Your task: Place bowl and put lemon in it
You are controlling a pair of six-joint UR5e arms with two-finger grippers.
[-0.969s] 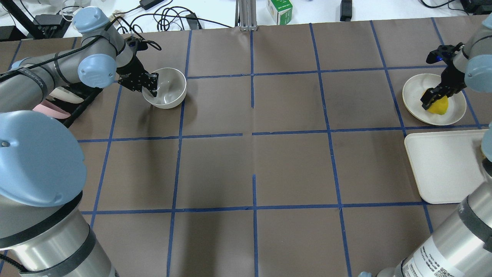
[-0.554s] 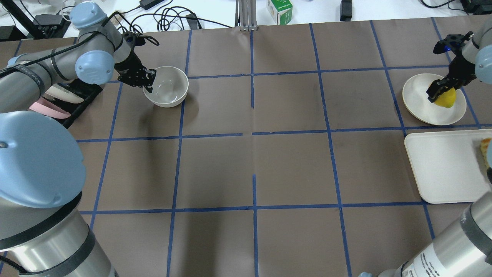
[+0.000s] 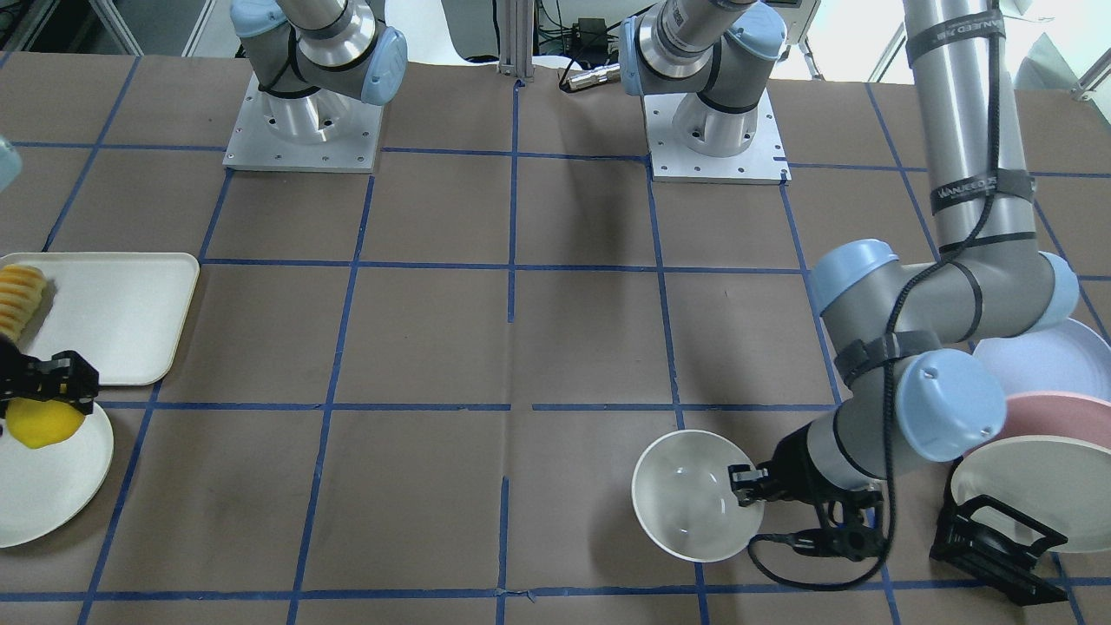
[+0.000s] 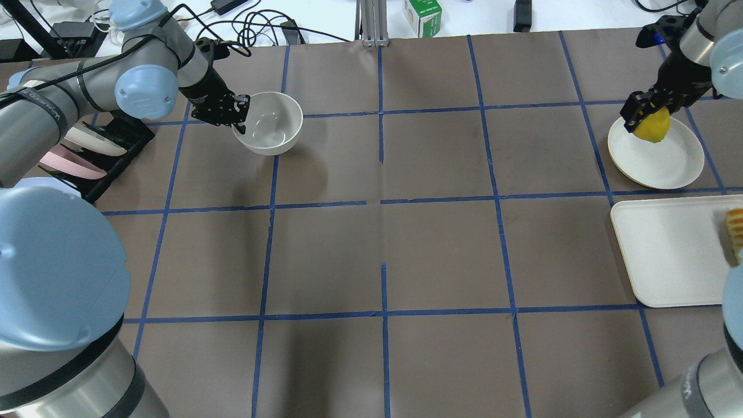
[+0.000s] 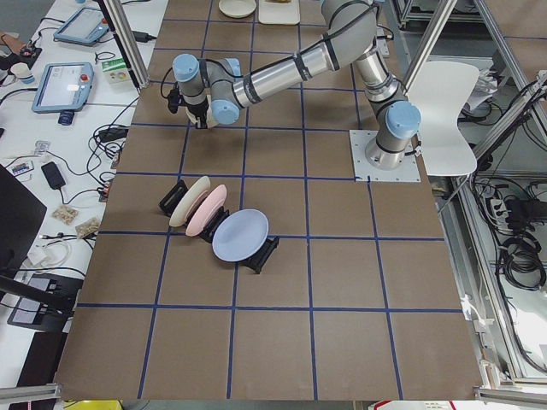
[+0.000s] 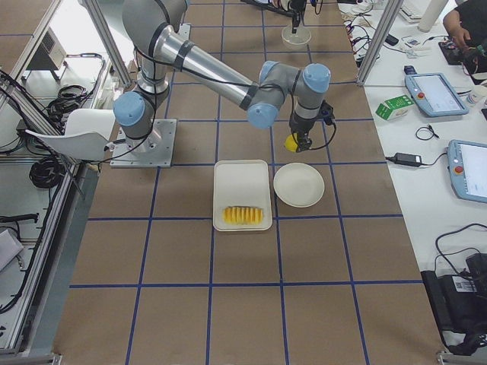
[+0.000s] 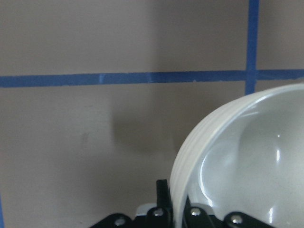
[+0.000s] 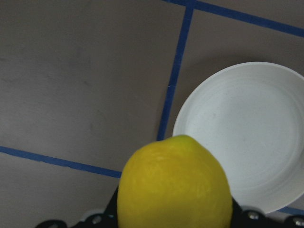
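Observation:
My left gripper should first put the off-white bowl [image 3: 682, 500] down at the table's middle [image 3: 510, 417] and back off, because the bowl hangs in it far from the lemon.
My left gripper [image 4: 237, 115] is shut on the rim of the off-white bowl [image 4: 273, 125] and holds it above the table at the far left. The gripper [image 3: 748, 486] and bowl [image 3: 690, 495] also show in the front view, and the bowl's glossy inside shows in the left wrist view [image 7: 247, 166]. My right gripper [image 4: 645, 118] is shut on the yellow lemon [image 4: 654, 126] and holds it over the far-left edge of the flat white plate [image 4: 664, 159]. The lemon fills the bottom of the right wrist view [image 8: 173, 185], with the plate [image 8: 251, 137] below it.
A white tray [image 4: 667, 249] with a ridged, golden-yellow bread roll [image 4: 736, 229] lies near the plate. A black rack with blue, pink and white plates [image 3: 1024, 434] stands beside my left arm. Cables and a green box [image 4: 422, 16] lie beyond the table's far edge.
My left gripper has carried the bowl to the right, away from the rack. My right gripper has lifted the lemon off the plate's middle and moved it to the plate's far-left edge.

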